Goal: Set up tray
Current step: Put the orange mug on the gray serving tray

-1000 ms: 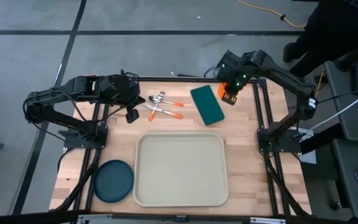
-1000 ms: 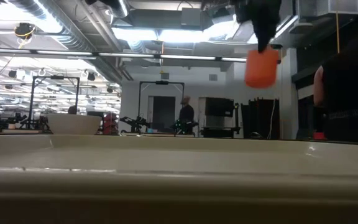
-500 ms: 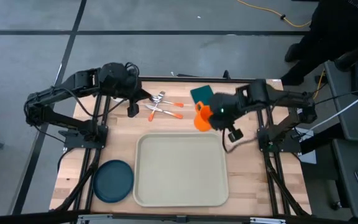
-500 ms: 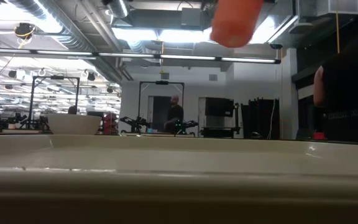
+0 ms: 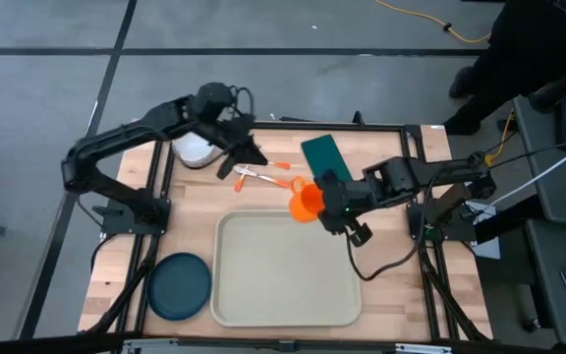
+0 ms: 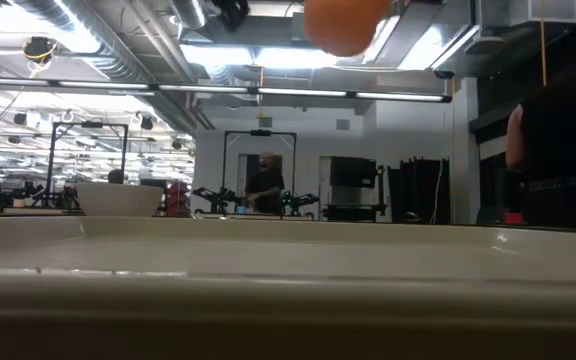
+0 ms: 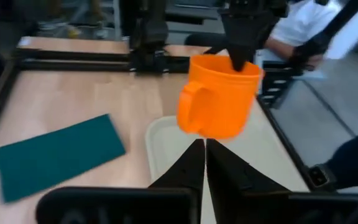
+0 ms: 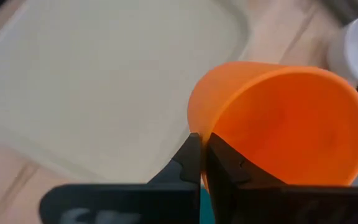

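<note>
I should open my left gripper, grab the mug's handle and take the mug over, because my right gripper is pinching the mug's rim [image 5: 319, 203] opposite the mug's handle [image 5: 297, 183].
The beige tray [image 5: 285, 267] lies on the wooden table, toward its near side. An orange mug [image 5: 306, 202] hangs above the tray's far rim [image 7: 155, 134], with my right gripper [image 5: 319, 198] shut on it. The mug also shows at the top of the low view [image 6: 346, 20]. My left gripper [image 5: 255, 157] is shut and touches nothing. It hovers over the orange-handled cutlery [image 5: 263, 175] beyond the tray and points toward the mug [image 7: 219, 96]. My right gripper pinches the mug's rim [image 8: 199, 127], with one finger inside the cup and one outside. The fingers [image 7: 238, 53] come down onto the rim from above, on the side away from the handle [image 7: 188, 109]. The mug hangs lifted clear, open end up and slightly tilted.
A dark green napkin [image 5: 322, 155] lies at the far side, right of the cutlery. A white bowl [image 5: 195, 149] sits at the far left and a dark teal plate [image 5: 178, 285] at the near left. A person [image 5: 538, 49] stands beyond the far right corner.
My right gripper has carried the mug from the far right corner toward the table's left and near side, rolling as it went, to above the tray's far rim. My left gripper has swung toward the right over the cutlery and turned, uncovering the white bowl.
</note>
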### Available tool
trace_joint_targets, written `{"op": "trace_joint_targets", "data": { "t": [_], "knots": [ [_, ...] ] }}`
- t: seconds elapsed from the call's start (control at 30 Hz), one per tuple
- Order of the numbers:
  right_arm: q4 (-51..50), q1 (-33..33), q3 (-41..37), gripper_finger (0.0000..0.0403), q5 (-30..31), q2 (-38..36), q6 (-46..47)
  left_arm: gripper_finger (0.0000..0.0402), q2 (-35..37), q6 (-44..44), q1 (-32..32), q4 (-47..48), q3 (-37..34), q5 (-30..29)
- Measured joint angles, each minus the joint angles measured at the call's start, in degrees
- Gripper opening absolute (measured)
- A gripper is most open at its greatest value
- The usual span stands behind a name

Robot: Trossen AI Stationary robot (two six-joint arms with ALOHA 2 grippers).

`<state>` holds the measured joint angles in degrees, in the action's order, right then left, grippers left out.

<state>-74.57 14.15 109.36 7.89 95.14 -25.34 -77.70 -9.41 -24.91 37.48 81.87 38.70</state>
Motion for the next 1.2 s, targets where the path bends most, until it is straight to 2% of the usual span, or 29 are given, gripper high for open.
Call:
{"op": "trace_joint_targets", "data": {
  "t": [0.1, 0.27, 0.37, 0.47, 0.63, 0.8, 0.93, 1.2],
  "knots": [
    [3.03, -0.09, 0.0, 0.0011, 0.1, 0.11, 2.87, 0.004, -3.55, 0.09, 0.01, -2.22, 0.0, 1.25],
    [4.96, -0.07, 0.0, 0.0011, 0.16, 0.11, 3.89, 0.009, -8.04, 3.7, -0.29, -8.54, 0.0, 19.05],
    [5.05, -0.07, 0.0, 0.0011, 0.0, 0.11, 4.19, 0.0117, -9.05, 7.12, -1.0, -8.83, 0.04, 23.32],
    [5.07, -0.07, 0.0, 0.0011, -0.69, 0.11, 4.11, 0.0136, -9.03, 8.98, -1.84, -8.78, 0.05, 22.58],
    [5.86, -0.09, 0.0, 0.0011, -3.8, 0.11, 3.83, 0.0147, -8.49, 5.03, -2.69, -5.89, 3.98, 20.44],
    [8.45, -0.07, 0.0, 0.0011, -6.51, 0.11, 3.72, 0.0145, -8.78, -2.55, -2.69, 3.92, 10.59, 11.25],
    [8.96, -0.08, 0.0, 0.0011, -6.53, 0.11, 3.39, 0.0144, -10.38, -3.56, -2.52, 10.86, 14.08, 10.88],
    [9.12, -0.09, 0.0, 0.0011, -6.53, 0.08, 2.46, 0.0144, -15.12, -6.83, 2.95, 18.85, 18.6, 10.38]
  ]
}}
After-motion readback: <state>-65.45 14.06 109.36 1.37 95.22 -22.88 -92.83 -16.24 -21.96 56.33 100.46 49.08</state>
